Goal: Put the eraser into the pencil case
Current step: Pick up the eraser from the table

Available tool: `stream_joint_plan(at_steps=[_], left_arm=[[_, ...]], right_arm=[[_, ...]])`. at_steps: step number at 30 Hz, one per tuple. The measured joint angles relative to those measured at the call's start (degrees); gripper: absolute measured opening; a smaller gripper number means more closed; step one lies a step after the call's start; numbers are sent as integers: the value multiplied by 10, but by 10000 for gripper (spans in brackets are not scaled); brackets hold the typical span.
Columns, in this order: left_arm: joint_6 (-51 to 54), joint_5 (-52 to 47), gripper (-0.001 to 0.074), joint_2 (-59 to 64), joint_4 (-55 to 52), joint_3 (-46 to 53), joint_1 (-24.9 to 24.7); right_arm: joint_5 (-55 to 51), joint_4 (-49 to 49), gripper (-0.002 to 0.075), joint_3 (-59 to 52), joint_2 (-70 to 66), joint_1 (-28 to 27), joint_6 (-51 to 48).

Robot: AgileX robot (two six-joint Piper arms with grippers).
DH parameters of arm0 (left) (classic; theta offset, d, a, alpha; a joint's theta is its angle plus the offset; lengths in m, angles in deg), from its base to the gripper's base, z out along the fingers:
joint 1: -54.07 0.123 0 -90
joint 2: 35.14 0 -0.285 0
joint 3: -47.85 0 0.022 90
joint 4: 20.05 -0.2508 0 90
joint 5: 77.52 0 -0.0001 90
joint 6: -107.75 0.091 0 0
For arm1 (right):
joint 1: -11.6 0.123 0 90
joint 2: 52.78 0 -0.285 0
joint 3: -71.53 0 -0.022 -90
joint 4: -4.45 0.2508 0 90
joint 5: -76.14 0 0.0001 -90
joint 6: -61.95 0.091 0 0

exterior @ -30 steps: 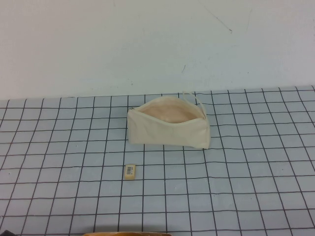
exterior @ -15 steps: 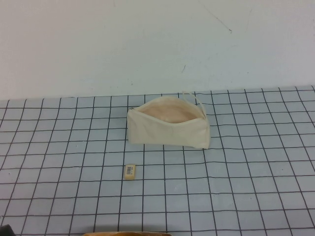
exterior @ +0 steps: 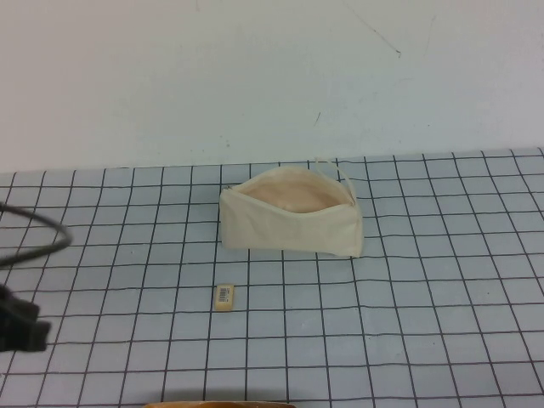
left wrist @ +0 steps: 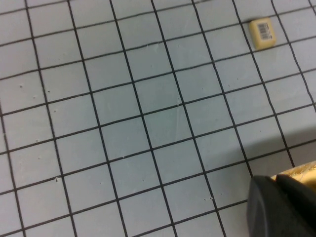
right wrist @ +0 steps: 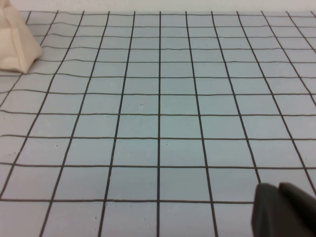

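Note:
The eraser's long sides (exterior: 223,297) are clear of the pencil case, so my left gripper keeps moving toward the eraser until its fingers close on those sides.
The eraser (exterior: 224,297), a tiny cream-yellow block with a barcode label, lies on the grid mat in front of the pencil case. It also shows in the left wrist view (left wrist: 262,32). The pencil case (exterior: 289,225) is a cream fabric pouch standing with its mouth open and pinkish lining showing. One corner of it shows in the right wrist view (right wrist: 15,42). My left gripper (left wrist: 282,207) is shut and empty, several grid squares from the eraser. The left arm (exterior: 19,327) shows at the left edge. My right gripper (right wrist: 285,211) is shut and empty, low over the mat, right of the case.
The blue-grey grid mat (exterior: 408,323) covers the table up to a white wall (exterior: 255,76). A black cable (exterior: 42,234) loops above the left arm. A tan wooden edge (exterior: 221,405) shows at the near rim and in the left wrist view (left wrist: 302,174).
My left arm and its cable have come into the high view at the left edge, moving up from the lower left corner. The eraser and pencil case have not moved.

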Motion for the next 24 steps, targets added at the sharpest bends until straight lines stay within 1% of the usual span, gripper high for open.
stream_joint_plan(at_steps=[2,5,8,13,16,19,21,22,24], left_arm=[[1,-3,-1,41,-5,-17,-19],[-7,5,-1,95,-26,-35,-70],[-49,24,-1,139,-70,-46,-137],[-165,45,-1,225,-175,-81,-254],[-226,47,-1,288,-231,-124,-297],[-258,46,6,349,-253,-173,-316],[-269,40,36,388,-250,-205,-319],[-276,37,69,409,-248,-223,-319],[-293,30,174,445,-249,-256,-319]], right_arm=[[0,0,-1,0,0,0,0],[0,0,-1,0,0,0,0],[0,0,-1,0,0,0,0],[0,0,-1,0,0,0,0],[0,0,-1,0,0,0,0],[0,0,-1,0,0,0,0],[0,0,-1,0,0,0,0],[0,0,-1,0,0,0,0],[0,0,-1,0,0,0,0]])
